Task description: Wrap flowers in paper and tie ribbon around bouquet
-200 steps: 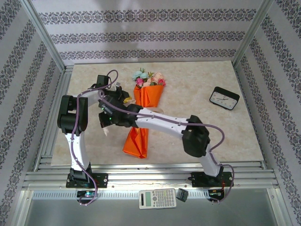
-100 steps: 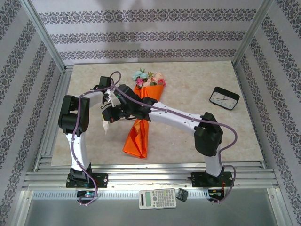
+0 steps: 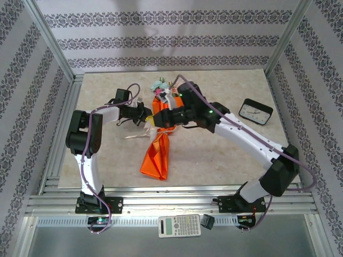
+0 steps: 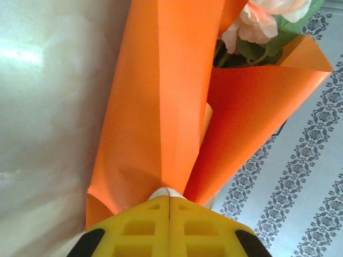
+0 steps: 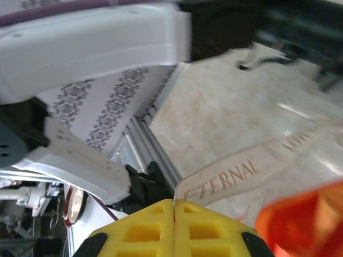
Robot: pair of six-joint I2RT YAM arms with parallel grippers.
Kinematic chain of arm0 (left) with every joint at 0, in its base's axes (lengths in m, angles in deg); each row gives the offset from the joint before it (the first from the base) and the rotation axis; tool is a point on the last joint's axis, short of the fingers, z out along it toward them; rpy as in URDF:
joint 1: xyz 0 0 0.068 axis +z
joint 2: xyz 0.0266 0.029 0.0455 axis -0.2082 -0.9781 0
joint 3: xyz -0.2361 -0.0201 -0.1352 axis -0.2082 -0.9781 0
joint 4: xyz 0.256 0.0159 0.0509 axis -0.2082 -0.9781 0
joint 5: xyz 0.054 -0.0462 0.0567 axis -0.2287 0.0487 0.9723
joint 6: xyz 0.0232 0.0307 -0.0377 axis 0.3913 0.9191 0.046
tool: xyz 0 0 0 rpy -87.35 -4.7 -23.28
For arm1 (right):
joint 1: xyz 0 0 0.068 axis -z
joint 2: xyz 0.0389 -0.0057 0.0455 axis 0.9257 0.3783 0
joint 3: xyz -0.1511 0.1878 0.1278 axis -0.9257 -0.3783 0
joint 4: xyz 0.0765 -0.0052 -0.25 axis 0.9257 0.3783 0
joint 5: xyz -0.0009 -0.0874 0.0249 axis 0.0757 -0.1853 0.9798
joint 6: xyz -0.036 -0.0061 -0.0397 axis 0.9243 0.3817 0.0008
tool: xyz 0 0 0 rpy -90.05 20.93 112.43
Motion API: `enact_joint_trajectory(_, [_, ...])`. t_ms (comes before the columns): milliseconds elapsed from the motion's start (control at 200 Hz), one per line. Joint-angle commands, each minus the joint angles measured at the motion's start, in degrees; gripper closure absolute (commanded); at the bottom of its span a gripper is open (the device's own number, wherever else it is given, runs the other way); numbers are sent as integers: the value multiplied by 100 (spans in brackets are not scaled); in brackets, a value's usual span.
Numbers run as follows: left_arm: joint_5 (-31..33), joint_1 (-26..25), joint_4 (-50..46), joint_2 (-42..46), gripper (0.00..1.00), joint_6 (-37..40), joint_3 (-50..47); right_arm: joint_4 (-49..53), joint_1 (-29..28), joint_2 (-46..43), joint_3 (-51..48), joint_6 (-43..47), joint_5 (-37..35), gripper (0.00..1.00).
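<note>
My left gripper is holding the ribbon beside the paper's middle (image 3: 162, 134), so my right gripper keeps pulling the other end toward the clock (image 3: 255, 111) until that end crosses the paper.
The bouquet (image 3: 159, 147) lies on the table as an orange paper (image 4: 155, 101) cone, narrowing at the middle, with the flowers (image 3: 166, 88) at its far wide end. Pink blooms and green leaves (image 4: 257, 27) show in the cone's mouth. My left gripper (image 3: 146, 118) is against the cone's left side, shut (image 4: 170, 199) on a bit of the beige ribbon. My right gripper (image 3: 159, 119) is over the cone's waist, shut (image 5: 174, 202) on the ribbon (image 5: 236, 174), which is printed "ETERNAL". A loose ribbon end (image 3: 135, 136) trails on the table to the left.
A black desk clock (image 3: 255, 111) stands at the right of the table. A calculator (image 3: 179, 225) and a small dark object (image 3: 208, 221) lie on the near ledge between the arm bases. Patterned walls close in the left, back and right.
My right arm has swung right from the left of the bouquet, its gripper now over the cone's waist. The left gripper has moved right against the cone. The ribbon trails left.
</note>
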Motion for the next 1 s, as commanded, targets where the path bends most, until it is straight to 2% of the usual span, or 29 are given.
enact_joint_trajectory(0, [100, -53, 56, 362, 100, -22, -94, 1030, 420, -397, -367, 396, -150, 100])
enact_joint_trajectory(195, [273, -54, -65, 601, 100, -11, -285, 1484, 1256, -878, -927, 515, -458, 100])
enact_joint_trajectory(574, [439, -101, 53, 789, 100, -223, -539, 2023, 2280, -1193, -1261, 633, -1439, 100])
enact_joint_trajectory(714, [480, -123, 89, 810, 100, -263, -556, 2202, 2591, -1438, -1470, 525, -1766, 100])
enact_joint_trajectory(994, [601, -165, 58, 832, 100, -329, -573, 2404, 2825, -1697, -1986, 409, -2303, 100])
